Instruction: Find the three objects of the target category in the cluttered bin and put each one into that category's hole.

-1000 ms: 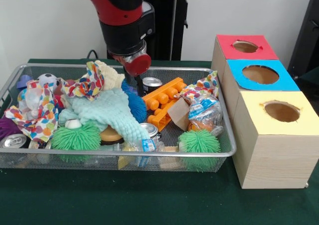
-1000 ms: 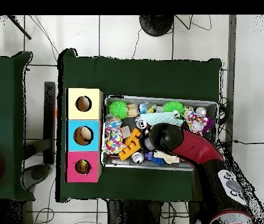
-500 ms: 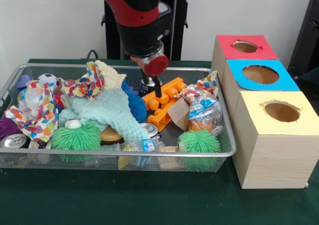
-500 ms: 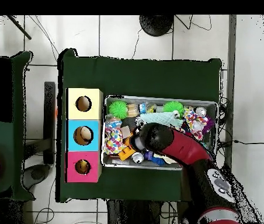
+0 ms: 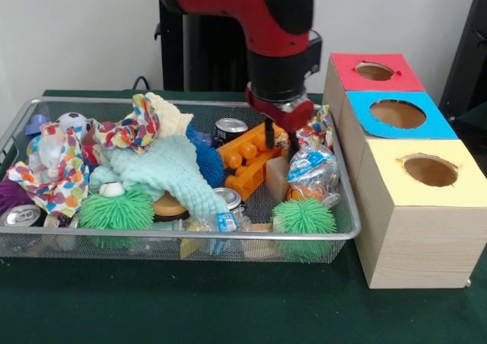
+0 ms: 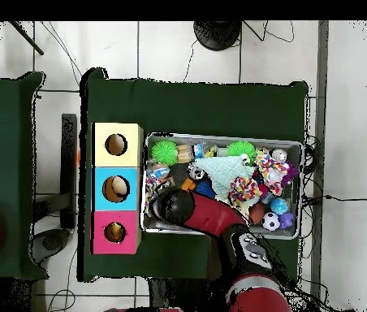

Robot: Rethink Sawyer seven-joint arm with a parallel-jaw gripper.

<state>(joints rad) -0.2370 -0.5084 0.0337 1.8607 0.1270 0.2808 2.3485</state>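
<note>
The polka-dot cloth [image 5: 312, 132] is heaped up [image 5: 326, 116] against the bin's rim. I should expect to find a ball hidden under the cloth when I lift it.
The cluttered bin [image 5: 228, 236] is a wide wire mesh tray on the green table; it also shows in the overhead view [image 6: 219, 135]. It holds an orange block toy [image 5: 245, 163], drink cans [image 5: 230, 126], two green spiky balls [image 5: 304, 218], a mint knitted cloth [image 5: 171, 173], a blue spiky ball [image 5: 207, 161] and a clear snack bag [image 5: 310, 169]. My gripper [image 5: 280, 138] hangs open and empty over the bin's right part, just above the orange toy's right end and beside the snack bag. In the overhead view the arm [image 6: 174, 205] covers the gripper.
Three wooden boxes with holes stand right of the bin: red top [image 5: 377, 71], blue top [image 5: 398, 114], yellow top [image 5: 430, 170]. Spotted cloths [image 5: 53, 173], a small football [image 5: 72, 119] and a can [image 5: 19, 216] fill the bin's left end.
The arm has swept across the bin from its middle towards the boxes. The gripper has gone from above the rear can to the orange toy's right end. A wooden block beside the orange toy has shifted and turned.
</note>
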